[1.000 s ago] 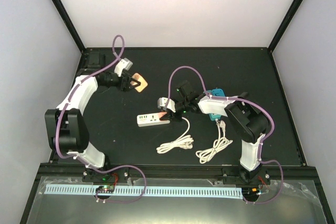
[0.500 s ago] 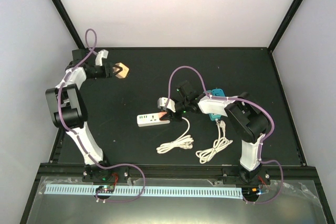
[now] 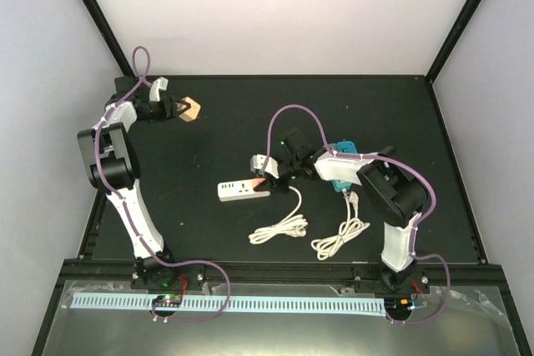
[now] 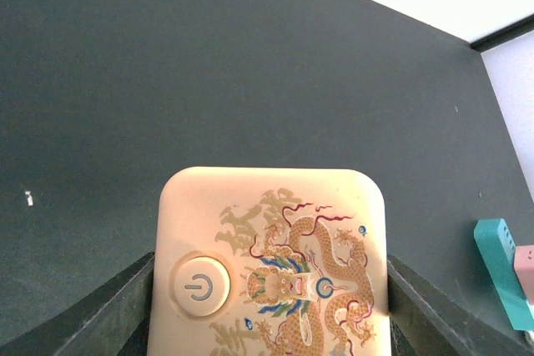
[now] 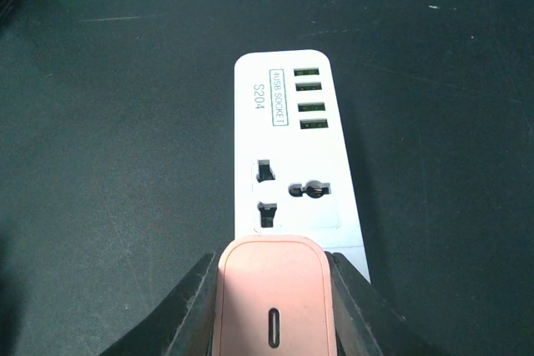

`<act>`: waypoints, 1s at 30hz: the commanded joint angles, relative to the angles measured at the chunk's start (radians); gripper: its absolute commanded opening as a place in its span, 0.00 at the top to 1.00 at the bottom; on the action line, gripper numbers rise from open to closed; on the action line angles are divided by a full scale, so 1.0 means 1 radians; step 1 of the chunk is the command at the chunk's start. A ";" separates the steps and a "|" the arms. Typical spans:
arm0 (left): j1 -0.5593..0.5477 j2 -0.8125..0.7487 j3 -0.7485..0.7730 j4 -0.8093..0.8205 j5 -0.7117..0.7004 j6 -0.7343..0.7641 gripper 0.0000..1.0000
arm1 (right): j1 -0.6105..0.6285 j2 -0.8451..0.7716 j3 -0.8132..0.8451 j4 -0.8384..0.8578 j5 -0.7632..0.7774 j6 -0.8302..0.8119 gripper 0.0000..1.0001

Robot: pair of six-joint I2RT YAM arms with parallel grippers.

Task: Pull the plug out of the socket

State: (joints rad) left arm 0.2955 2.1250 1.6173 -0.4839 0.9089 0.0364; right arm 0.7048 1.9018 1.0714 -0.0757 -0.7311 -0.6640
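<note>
The peach device [image 3: 190, 109] is hanging over open black tabletop [image 3: 191, 125], away from the white power strip. My left gripper should keep moving it down until it rests, and then let go.
A white power strip [image 3: 242, 190] lies mid-table; in the right wrist view [image 5: 296, 147] it shows USB ports and one free socket. A pink plug [image 3: 262, 179] sits at its right end. My right gripper [image 3: 267, 174] is shut on the pink plug [image 5: 275, 306], one finger [image 5: 188, 310] on each side. Whether its prongs sit in the strip is hidden. My left gripper [image 3: 182, 109] is at the far back left, shut on a flat peach device [image 3: 193, 110] with a dragon print and a power button [image 4: 271, 264].
A teal box [image 3: 342, 149] lies under my right arm and shows in the left wrist view [image 4: 501, 273]. Two coiled white cables [image 3: 279, 227] [image 3: 340, 235] lie near the front. Black frame posts stand at the back corners.
My left arm has swung back and to the left, carrying the peach device to the far left corner. My right arm and the pink plug have not moved.
</note>
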 commanded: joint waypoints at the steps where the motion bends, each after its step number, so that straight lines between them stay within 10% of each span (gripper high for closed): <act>1: 0.010 0.037 0.049 0.014 0.017 -0.043 0.54 | 0.000 0.043 0.004 -0.051 0.063 0.001 0.97; 30: 0.047 0.172 0.138 -0.015 -0.075 -0.136 0.31 | 0.000 0.053 0.012 -0.064 0.070 -0.003 0.97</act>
State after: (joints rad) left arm 0.3328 2.2730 1.7126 -0.4778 0.8440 -0.0940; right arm 0.7048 1.9110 1.0882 -0.0937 -0.7311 -0.6643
